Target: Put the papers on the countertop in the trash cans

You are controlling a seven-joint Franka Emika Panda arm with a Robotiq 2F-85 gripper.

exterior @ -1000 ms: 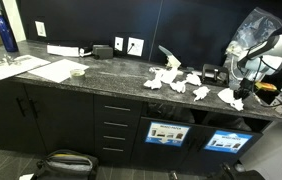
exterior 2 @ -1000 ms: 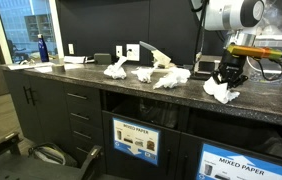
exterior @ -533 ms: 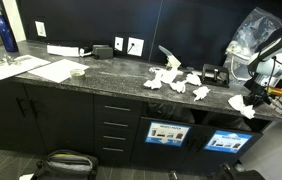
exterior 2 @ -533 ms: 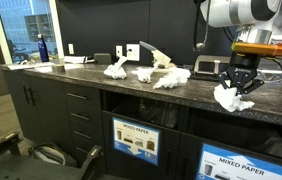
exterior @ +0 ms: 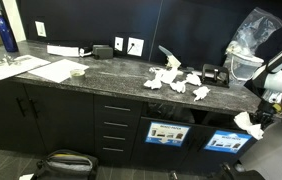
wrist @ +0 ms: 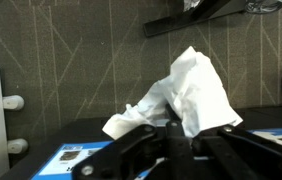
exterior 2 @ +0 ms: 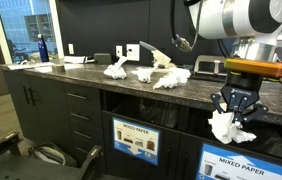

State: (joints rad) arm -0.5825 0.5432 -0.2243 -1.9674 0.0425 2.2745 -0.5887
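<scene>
The wad point(exterior 2: 229, 129) hangs out in front of the trash can, so next I tilt my gripper and bring the wad in under the countertop point(exterior 2: 263, 137) before I open it.
My gripper point(exterior 2: 231, 113) is shut on a crumpled white paper wad point(exterior 2: 226, 128) and holds it in the air, off the front edge of the countertop point(exterior 2: 91, 78) and out in front of the trash can with the mixed-paper label point(exterior 2: 239, 164). In an exterior view the gripper point(exterior: 253, 116) and its wad point(exterior: 247, 124) hang beside the right-hand trash can point(exterior: 228, 141). The wrist view shows the wad point(wrist: 189, 92) sticking out from between the gripper point(wrist: 181, 130) fingers. Several more papers point(exterior: 176, 84) lie on the countertop point(exterior: 101, 72). A second trash can point(exterior: 167, 132) is left of the first.
Flat white sheets point(exterior: 26, 68), a white power strip point(exterior: 64, 50) and a blue bottle point(exterior: 8, 32) occupy the counter's far end. A small black device point(exterior: 213, 73) sits near the papers. Black drawers point(exterior: 116, 125) stand beside the bins. A dark bag point(exterior: 66, 163) lies on the floor.
The gripper carried the paper wad forward and down past the counter's front edge, staying shut on it.
</scene>
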